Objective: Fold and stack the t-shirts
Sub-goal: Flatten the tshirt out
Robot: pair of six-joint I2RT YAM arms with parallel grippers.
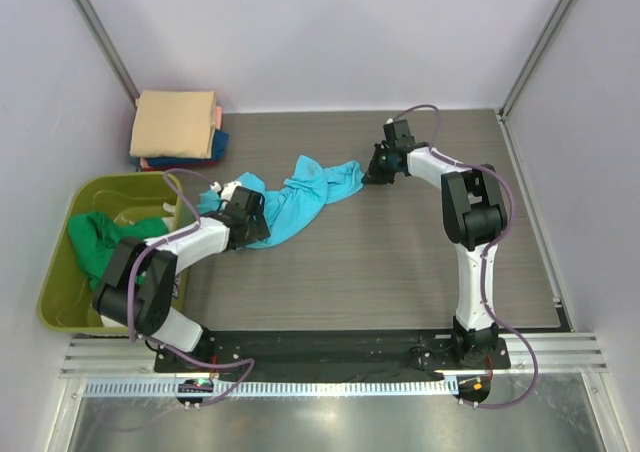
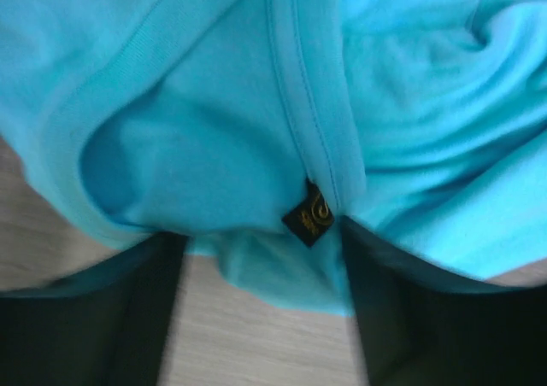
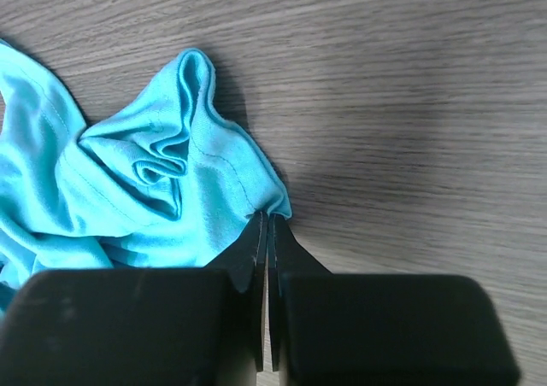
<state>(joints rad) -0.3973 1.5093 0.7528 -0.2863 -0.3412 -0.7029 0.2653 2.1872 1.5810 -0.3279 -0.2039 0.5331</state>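
Observation:
I should wait to fold while the turquoise t-shirt lies bunched (image 1: 306,184) from its label to its edge in my right gripper, and first pull that edge (image 1: 356,177) away from the label.
A bright turquoise t-shirt (image 1: 300,197) lies crumpled in a long strip across the middle of the table. My right gripper (image 1: 372,175) is at its far right end; in the right wrist view the gripper (image 3: 267,215) is shut on a pinch of the shirt's edge (image 3: 128,181). My left gripper (image 1: 255,222) is at the shirt's left end. In the left wrist view its fingers (image 2: 128,318) stand wide apart, with the shirt (image 2: 214,104) and its small black label (image 2: 309,218) draped at the fingertips. A folded stack with a tan shirt (image 1: 175,122) on top sits at the back left.
An olive-yellow bin (image 1: 60,292) stands at the table's left edge with a green shirt (image 1: 100,237) in it. Pink/red and dark blue layers (image 1: 215,142) show under the tan shirt. Grey walls close in the table's back and sides.

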